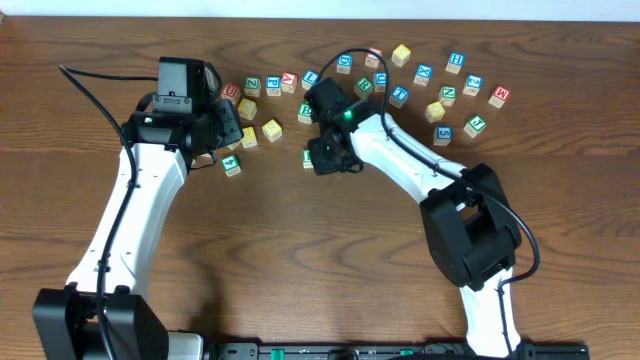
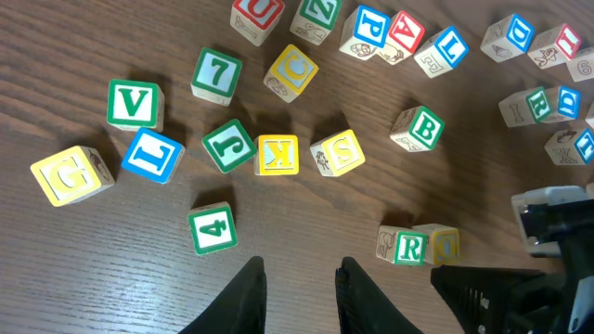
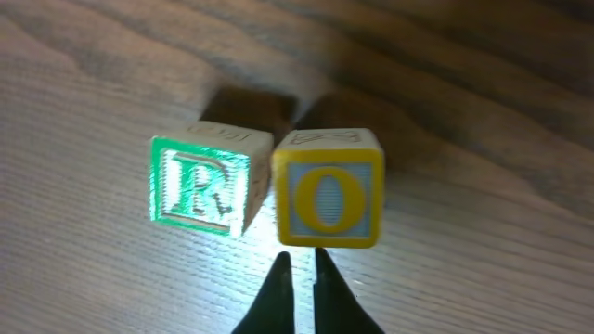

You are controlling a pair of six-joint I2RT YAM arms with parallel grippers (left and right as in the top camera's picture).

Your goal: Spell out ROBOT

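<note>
My right gripper is at the near edge of the O cube crooked beside the R cube and should leave to press the O cube's free side [image 3: 381,193] toward the R cube.
A green-lettered R cube [image 3: 200,190] and a yellow O cube [image 3: 329,195] stand side by side on the wooden table, touching or nearly so. My right gripper [image 3: 299,258] is shut and holds nothing. Its tips sit just in front of the O cube's near edge. In the left wrist view the same R cube [image 2: 408,248] and O cube [image 2: 444,243] lie at the lower right. A green-lettered B cube [image 2: 422,128] stands apart, farther back. My left gripper [image 2: 299,269] hovers open over bare wood, nothing between its fingers. I cannot pick out a T cube.
Several other letter cubes are scattered nearby: a green 4 [image 2: 213,230], yellow K [image 2: 277,155], yellow S [image 2: 338,152], green J [image 2: 228,145], blue L [image 2: 153,155] and yellow G [image 2: 71,174]. More cubes form a band along the back of the table [image 1: 450,85].
</note>
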